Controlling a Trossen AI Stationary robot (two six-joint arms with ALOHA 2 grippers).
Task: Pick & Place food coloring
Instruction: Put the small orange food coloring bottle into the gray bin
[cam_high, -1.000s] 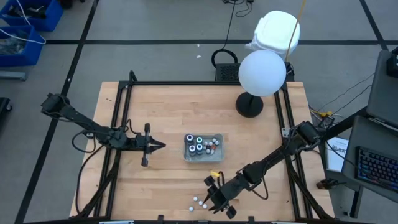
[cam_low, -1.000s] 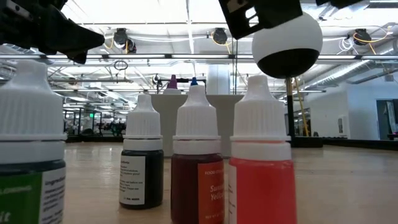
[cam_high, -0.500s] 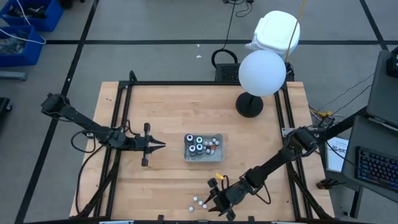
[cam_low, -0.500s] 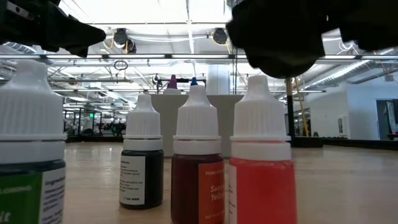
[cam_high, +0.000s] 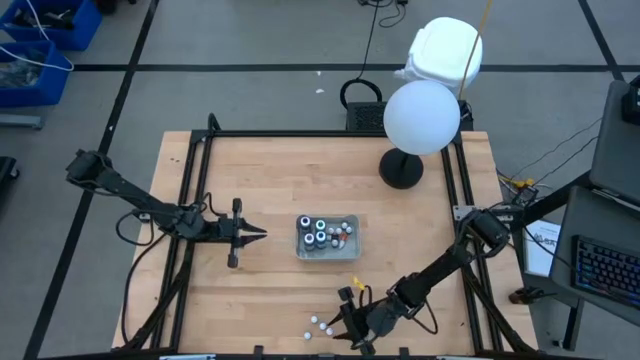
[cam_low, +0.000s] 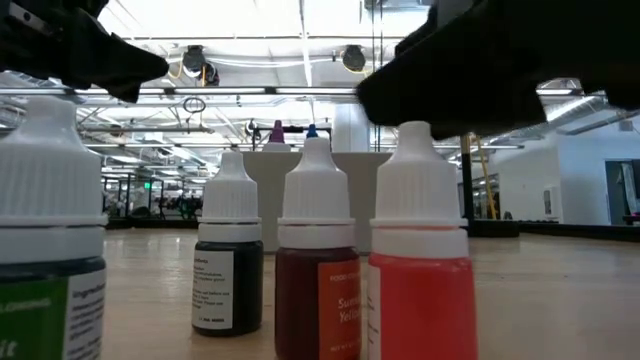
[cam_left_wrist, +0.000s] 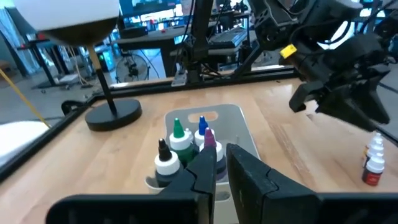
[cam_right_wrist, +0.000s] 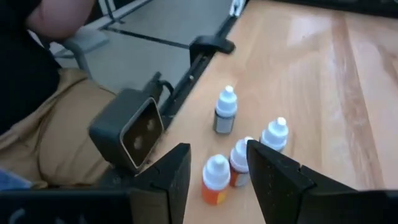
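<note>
My right gripper's open fingers have their gap in line with the orange bottle (cam_right_wrist: 214, 194), which is standing upright. I should continue to lower the fingers until they are on either side of its white cap (cam_right_wrist: 217, 169), then close them.
Several small food coloring bottles with white caps stand upright on the wood near the table's front edge (cam_high: 318, 325); the right wrist view shows them (cam_right_wrist: 239, 158) and the low view shows them close up (cam_low: 317, 260). My right gripper (cam_high: 345, 327) hangs open just above and beside them, tipped downward, its fingers (cam_right_wrist: 166, 180) apart, still higher than the orange bottle (cam_right_wrist: 215, 179) among them. More bottles (cam_left_wrist: 180, 142) stand in the grey tray (cam_high: 343, 250) at mid-table. My left gripper (cam_high: 258, 233) points level at the tray from the left, a narrow gap between its fingers (cam_left_wrist: 249, 177), holding nothing.
A white globe lamp (cam_high: 421, 115) on a black base (cam_high: 401, 168) stands at the back right. A small grey camera (cam_right_wrist: 127, 134) sits at the front edge by the loose bottles. A seated person (cam_right_wrist: 43, 124) is just beyond that edge. Black rails (cam_high: 190, 200) frame the table.
My right gripper has sunk and gone a little toward the table's near edge, nearing the loose bottles and tipping further downward; in the low view its dark mass has dropped to just over the orange bottle's cap. The bottles have stayed put.
</note>
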